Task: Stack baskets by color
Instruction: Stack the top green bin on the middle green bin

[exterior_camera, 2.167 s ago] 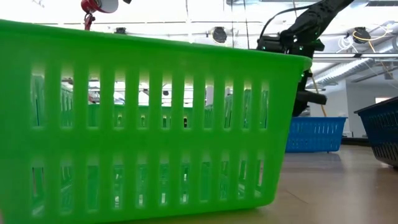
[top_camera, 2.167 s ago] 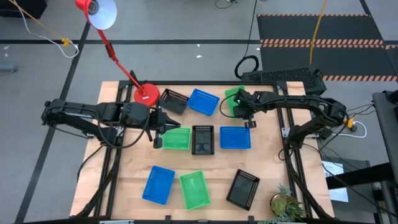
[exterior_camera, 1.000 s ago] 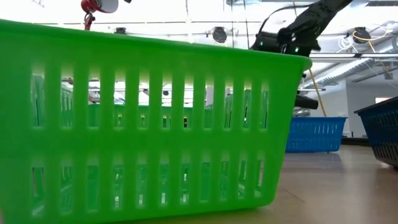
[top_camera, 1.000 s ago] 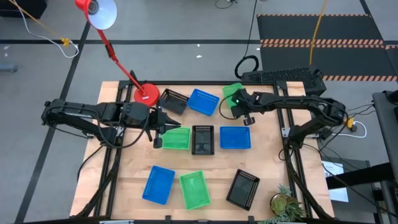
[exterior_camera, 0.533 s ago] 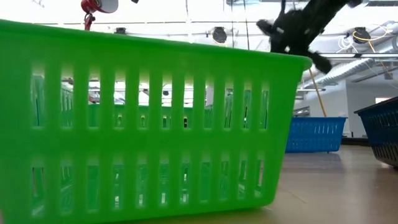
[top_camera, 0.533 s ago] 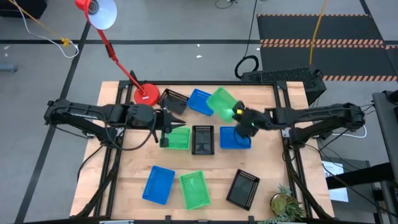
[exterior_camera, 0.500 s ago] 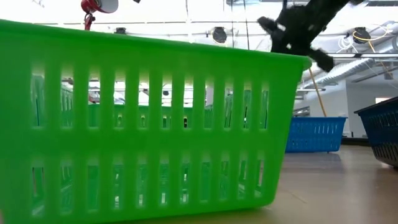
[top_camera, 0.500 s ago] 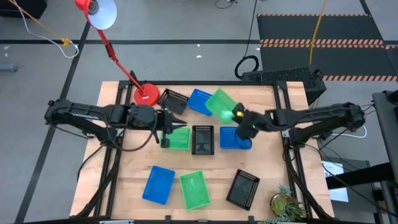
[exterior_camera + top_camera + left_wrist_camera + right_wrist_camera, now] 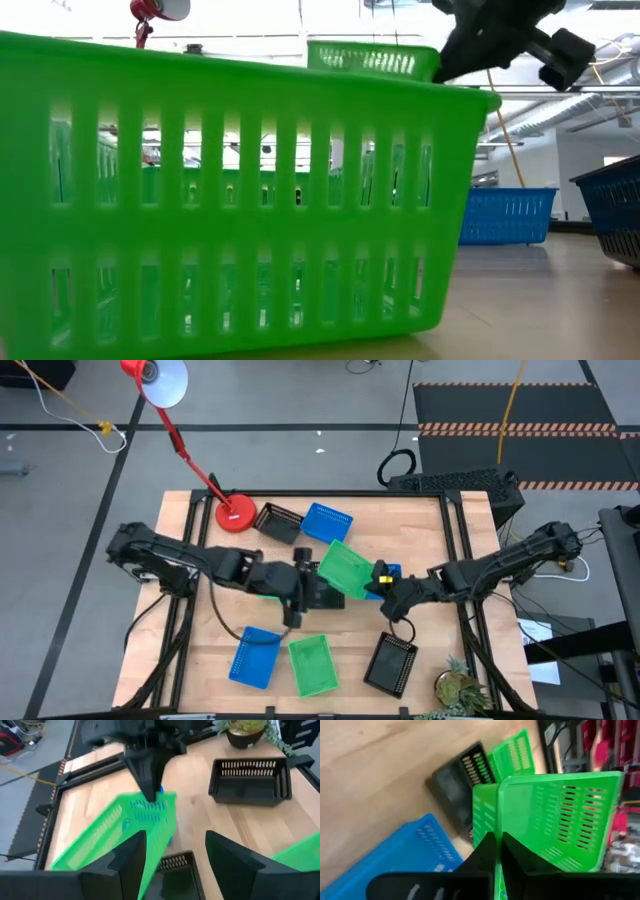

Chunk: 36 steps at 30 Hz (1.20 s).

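Note:
I expect the lifted green basket [image 9: 345, 569] to fit into a hidden green basket when I lower it, because a green edge [image 9: 268, 597] shows under my left gripper's arm.
My right gripper [image 9: 374, 580] is shut on a green basket [image 9: 345, 567] and holds it tilted in the air over the table's middle; the low view shows the green basket [image 9: 375, 58] high up. My left gripper [image 9: 306, 588] stands open just left of it, over the middle black basket [image 9: 328, 598], touching nothing. On the table rest a black basket [image 9: 280, 522] and a blue basket [image 9: 327, 523] at the far side. At the near side are a blue basket [image 9: 253, 657], a green basket [image 9: 312, 665] and a black basket [image 9: 392, 662]. Another blue basket [image 9: 392, 572] lies under the right gripper. My right gripper pinches the green basket's rim [image 9: 498, 827] between its two shut fingers, at the end of the basket that faces the table's right. The fingers come from the table's right, slanting down. The basket is lifted clear and tilted, its open side turned up.
A red lamp base [image 9: 237, 515] stands at the far left of the table, its stem rising to the lamp head [image 9: 160, 375]. A potted plant [image 9: 460, 688] sits at the near right corner. The near green basket [image 9: 240, 190] fills most of the low view.
My right gripper has swung from the far right of the table toward its middle and near side, carrying the green basket lifted and tipped. My left gripper has gone toward the table's right, over the middle black basket.

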{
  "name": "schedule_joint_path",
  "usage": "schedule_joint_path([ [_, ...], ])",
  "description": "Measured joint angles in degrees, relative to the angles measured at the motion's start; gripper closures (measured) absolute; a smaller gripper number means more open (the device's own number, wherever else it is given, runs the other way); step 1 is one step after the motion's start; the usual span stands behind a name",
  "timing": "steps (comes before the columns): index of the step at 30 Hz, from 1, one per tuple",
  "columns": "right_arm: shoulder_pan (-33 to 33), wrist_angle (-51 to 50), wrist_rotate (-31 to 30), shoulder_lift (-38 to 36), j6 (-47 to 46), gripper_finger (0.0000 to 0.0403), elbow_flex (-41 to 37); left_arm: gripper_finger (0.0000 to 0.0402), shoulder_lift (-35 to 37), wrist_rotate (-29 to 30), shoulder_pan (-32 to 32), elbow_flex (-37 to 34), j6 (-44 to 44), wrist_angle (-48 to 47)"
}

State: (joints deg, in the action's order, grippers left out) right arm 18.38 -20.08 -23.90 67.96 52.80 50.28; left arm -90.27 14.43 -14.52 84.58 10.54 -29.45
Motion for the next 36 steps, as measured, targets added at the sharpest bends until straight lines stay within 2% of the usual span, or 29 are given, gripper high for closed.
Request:
schedule_joint_path([
  [5,1.5,2.6,0.0,0.9,0.3,0.04,0.0,0.0195,-5.4,2.6,-1.8,5.9,0.3,-3.6],
  [16,1.8,3.2,1.7,1.1,0.3,0.0399,0.0,0.0232,-11.4,2.6,-1.3,9.7,1.0,-8.8],
  [26,1.8,3.2,1.6,1.1,0.4,0.0399,0.0,0.0234,-12.0,1.9,1.4,11.3,-0.3,-12.4],
  [36,1.8,3.4,1.6,1.1,-0.5,0.0399,0.0,0.0234,-13.3,0.1,2.6,11.2,2.5,-13.9],
])
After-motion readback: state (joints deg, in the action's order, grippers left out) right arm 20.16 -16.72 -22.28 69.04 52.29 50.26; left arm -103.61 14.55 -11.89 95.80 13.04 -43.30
